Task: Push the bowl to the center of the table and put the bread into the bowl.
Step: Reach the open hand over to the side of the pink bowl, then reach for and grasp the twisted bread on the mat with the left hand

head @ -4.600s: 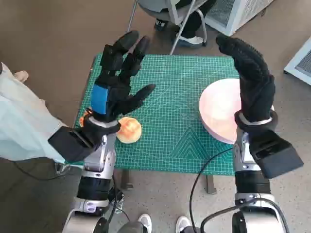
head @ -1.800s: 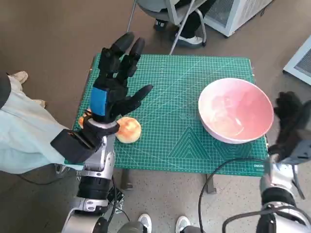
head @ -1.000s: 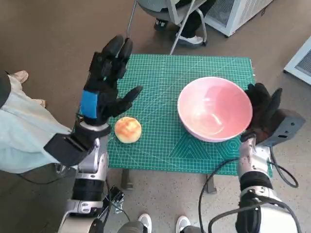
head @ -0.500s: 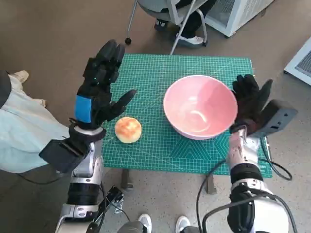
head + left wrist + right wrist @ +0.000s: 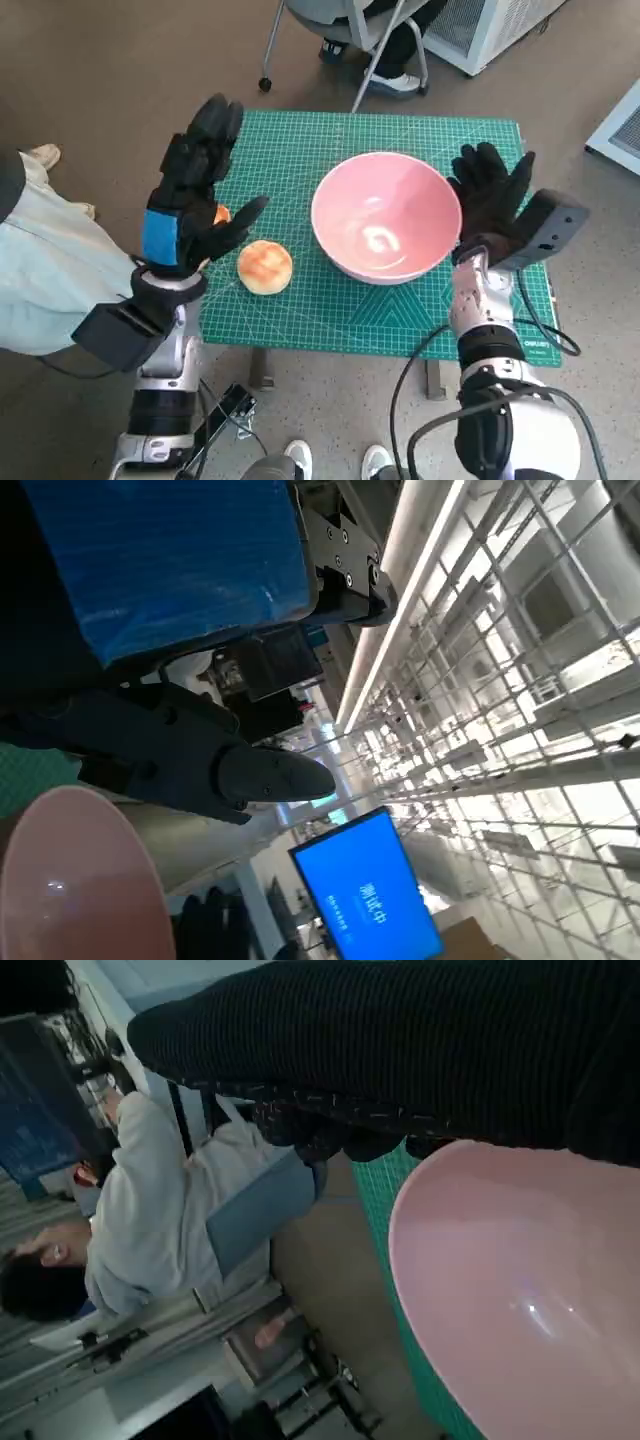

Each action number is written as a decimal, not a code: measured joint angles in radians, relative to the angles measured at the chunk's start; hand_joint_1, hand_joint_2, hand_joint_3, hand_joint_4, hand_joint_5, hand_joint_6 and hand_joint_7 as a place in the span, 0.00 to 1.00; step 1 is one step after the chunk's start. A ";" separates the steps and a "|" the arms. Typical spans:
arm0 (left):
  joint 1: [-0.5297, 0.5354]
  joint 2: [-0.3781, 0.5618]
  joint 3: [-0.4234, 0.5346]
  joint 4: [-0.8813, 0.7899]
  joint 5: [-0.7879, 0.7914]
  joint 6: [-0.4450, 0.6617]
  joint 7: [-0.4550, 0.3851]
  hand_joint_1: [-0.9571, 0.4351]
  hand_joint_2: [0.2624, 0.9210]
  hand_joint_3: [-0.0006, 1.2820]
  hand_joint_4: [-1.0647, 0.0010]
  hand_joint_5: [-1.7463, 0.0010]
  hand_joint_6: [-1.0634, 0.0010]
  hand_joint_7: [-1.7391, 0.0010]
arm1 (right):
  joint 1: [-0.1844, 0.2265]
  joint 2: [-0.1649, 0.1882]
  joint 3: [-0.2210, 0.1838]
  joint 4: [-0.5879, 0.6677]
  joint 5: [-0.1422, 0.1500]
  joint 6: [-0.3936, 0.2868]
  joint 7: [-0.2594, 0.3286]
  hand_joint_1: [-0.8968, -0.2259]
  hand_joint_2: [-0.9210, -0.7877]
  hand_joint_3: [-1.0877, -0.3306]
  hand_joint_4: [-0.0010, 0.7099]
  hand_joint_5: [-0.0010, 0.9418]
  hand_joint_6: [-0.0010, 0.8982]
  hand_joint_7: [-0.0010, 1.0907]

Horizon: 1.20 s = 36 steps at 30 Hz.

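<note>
Orange bits [image 5: 222,213] stick out past my left hand, so I should expect a long, ridged bread hidden behind my hand, separate from the round bread roll.
A pink bowl [image 5: 383,228] stands on the green cutting mat [image 5: 300,160] near the table's middle; it also shows in the left wrist view [image 5: 70,880] and fills the lower right of the right wrist view [image 5: 520,1280]. My right hand [image 5: 488,200], fingers spread, presses flat against the bowl's right side. A round golden bread roll [image 5: 265,267] lies on the mat left of the bowl. My left hand [image 5: 190,195] hovers open above the mat's left edge, just beside the roll and holding nothing.
A small orange thing [image 5: 220,213] peeks out behind my left hand. A person in pale clothing [image 5: 40,260] stands at the left, also seen in the right wrist view [image 5: 150,1210]. A chair and someone's legs [image 5: 370,40] sit beyond the far edge. A white unit [image 5: 615,120] stands at right.
My right hand came down to the bowl's right side and slid the bowl leftward from the right edge toward the middle. The left hand drifted slightly left and stayed open.
</note>
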 measured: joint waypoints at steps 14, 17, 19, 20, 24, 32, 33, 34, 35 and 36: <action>0.075 0.242 0.015 -0.082 0.117 0.105 -0.076 0.46 1.00 0.12 0.72 1.00 0.72 0.89 | -0.019 -0.030 0.053 -0.012 -0.047 -0.090 0.037 0.59 0.00 0.35 0.37 0.01 0.03 0.61; 0.083 0.338 0.031 -0.100 0.161 0.142 -0.102 0.45 1.00 0.09 0.72 1.00 0.71 0.89 | -0.023 -0.050 0.093 -0.028 -0.085 -0.168 0.058 0.55 0.00 0.37 0.41 0.02 0.05 0.59; 0.084 0.395 0.036 -0.113 0.189 0.169 -0.119 0.46 1.00 0.07 0.72 1.00 0.70 0.89 | -0.025 -0.064 0.122 -0.043 -0.109 -0.231 0.086 0.53 0.00 0.38 0.43 0.03 0.07 0.59; 0.084 0.424 0.037 -0.119 0.206 0.181 -0.127 0.46 1.00 0.06 0.73 1.00 0.70 0.89 | -0.025 -0.071 0.136 -0.051 -0.121 -0.267 0.102 0.52 0.00 0.38 0.44 0.03 0.08 0.59; 0.077 0.515 0.035 -0.124 0.262 0.241 -0.151 0.47 1.00 0.03 0.74 1.00 0.68 0.90 | -0.026 -0.091 0.190 -0.091 -0.157 -0.406 0.158 0.49 0.00 0.37 0.48 0.04 0.10 0.60; 0.031 0.612 -0.004 -0.076 0.396 0.349 -0.153 0.51 0.96 0.01 0.74 1.00 0.64 0.94 | -0.014 -0.094 0.258 -0.194 -0.151 -0.658 0.291 0.46 0.00 0.42 0.52 0.03 0.08 0.69; 0.025 0.618 -0.011 -0.065 0.411 0.357 -0.151 0.51 0.95 0.01 0.75 1.00 0.64 0.94 | -0.011 -0.092 0.265 -0.206 -0.149 -0.679 0.306 0.47 0.00 0.42 0.51 0.03 0.07 0.70; 0.018 0.623 -0.020 -0.053 0.426 0.367 -0.149 0.51 0.95 0.01 0.75 1.00 0.64 0.95 | -0.005 -0.090 0.270 -0.219 -0.143 -0.701 0.323 0.48 0.00 0.42 0.51 0.03 0.07 0.70; 0.011 0.627 -0.030 -0.039 0.445 0.376 -0.146 0.51 0.94 0.01 0.75 1.00 0.65 0.95 | 0.001 -0.089 0.276 -0.232 -0.134 -0.720 0.338 0.48 0.00 0.42 0.51 0.02 0.06 0.72; 0.005 0.631 -0.040 -0.027 0.460 0.385 -0.142 0.51 0.94 0.01 0.75 1.00 0.65 0.95 | 0.007 -0.086 0.281 -0.243 -0.129 -0.737 0.350 0.48 0.00 0.42 0.51 0.02 0.05 0.74</action>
